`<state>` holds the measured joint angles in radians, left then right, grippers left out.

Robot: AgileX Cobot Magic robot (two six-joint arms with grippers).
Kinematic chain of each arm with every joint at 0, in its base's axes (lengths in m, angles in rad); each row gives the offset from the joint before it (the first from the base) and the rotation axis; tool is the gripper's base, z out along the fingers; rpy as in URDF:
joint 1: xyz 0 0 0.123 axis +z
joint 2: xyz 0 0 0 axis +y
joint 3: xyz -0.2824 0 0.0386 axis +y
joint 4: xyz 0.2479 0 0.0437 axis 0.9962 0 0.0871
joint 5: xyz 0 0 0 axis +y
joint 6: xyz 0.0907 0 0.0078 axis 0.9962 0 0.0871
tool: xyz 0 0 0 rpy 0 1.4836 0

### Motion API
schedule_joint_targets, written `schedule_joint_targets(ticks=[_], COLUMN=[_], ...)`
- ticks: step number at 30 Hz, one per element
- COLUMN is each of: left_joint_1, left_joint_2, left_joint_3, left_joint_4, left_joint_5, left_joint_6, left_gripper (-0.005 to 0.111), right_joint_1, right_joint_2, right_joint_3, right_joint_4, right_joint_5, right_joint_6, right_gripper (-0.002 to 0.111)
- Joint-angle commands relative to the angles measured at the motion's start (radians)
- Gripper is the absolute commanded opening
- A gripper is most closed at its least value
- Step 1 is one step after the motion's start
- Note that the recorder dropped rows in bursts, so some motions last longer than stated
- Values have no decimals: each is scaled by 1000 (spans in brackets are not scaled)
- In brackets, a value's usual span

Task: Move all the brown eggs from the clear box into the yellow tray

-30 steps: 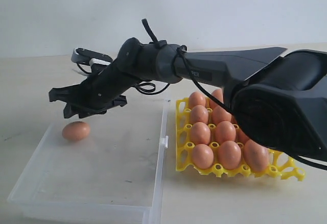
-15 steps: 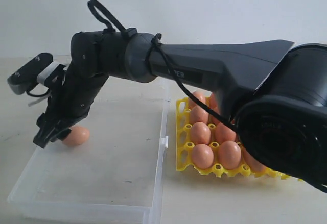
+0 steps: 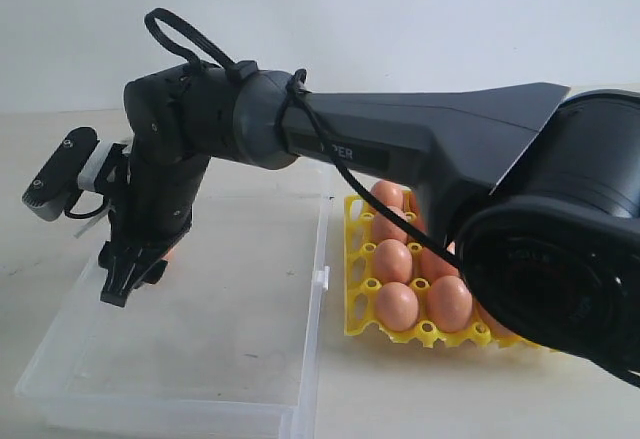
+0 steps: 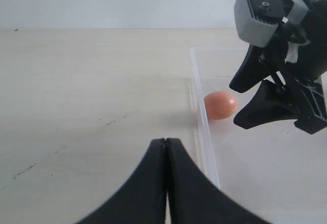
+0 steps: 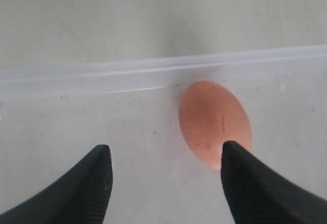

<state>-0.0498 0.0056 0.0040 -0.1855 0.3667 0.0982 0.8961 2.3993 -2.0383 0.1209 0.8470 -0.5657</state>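
Observation:
The robot's open right gripper has the brown egg lying off one fingertip, so it should move in closer and centre its fingers around the egg (image 5: 215, 123) before it closes.
One brown egg (image 5: 214, 122) lies in the clear box (image 3: 318, 279), against its far left wall (image 5: 153, 71). My right gripper (image 5: 164, 147) reaches across and points down into the box, open, with the egg just off one fingertip (image 5: 240, 173) and not between the fingers. The exterior view shows this gripper (image 3: 125, 284) covering nearly all of that egg (image 3: 172, 252). From the left wrist view the egg (image 4: 220, 104) sits beside the open right gripper (image 4: 234, 105). My left gripper (image 4: 166, 142) is shut and empty, over the table outside the box wall. The yellow tray (image 3: 353, 259) holds several eggs (image 3: 391, 259).
The right arm's thick black link (image 3: 440, 149) spans the box and hides part of the yellow tray. The box's small latch (image 3: 322, 278) faces the tray. A pale wall rises behind the table.
The right gripper swung from level above the box to pointing down at the egg, then shifted slightly right and lower, now hiding most of it in the exterior view.

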Motion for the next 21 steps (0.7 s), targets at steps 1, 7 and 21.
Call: schedule_joint_targets(ticks=[1, 7, 21], left_joint_1=[1, 1, 1], left_joint_2=[-6, -6, -6], left_joint_3=[-4, -4, -4], left_joint_4=[-2, -2, -2], left_joint_5=[-4, -4, -4], left_joint_6=[3, 3, 3], left_gripper=[0, 0, 0], right_joint_1=[-1, -6, -11], right_joint_2=[-10, -10, 28], right_joint_3=[-3, -3, -3], right_joint_4=[40, 49, 52], right_joint_5=[-44, -149, -140], right_joint_6=[-6, 73, 76], right_gripper=[60, 60, 60])
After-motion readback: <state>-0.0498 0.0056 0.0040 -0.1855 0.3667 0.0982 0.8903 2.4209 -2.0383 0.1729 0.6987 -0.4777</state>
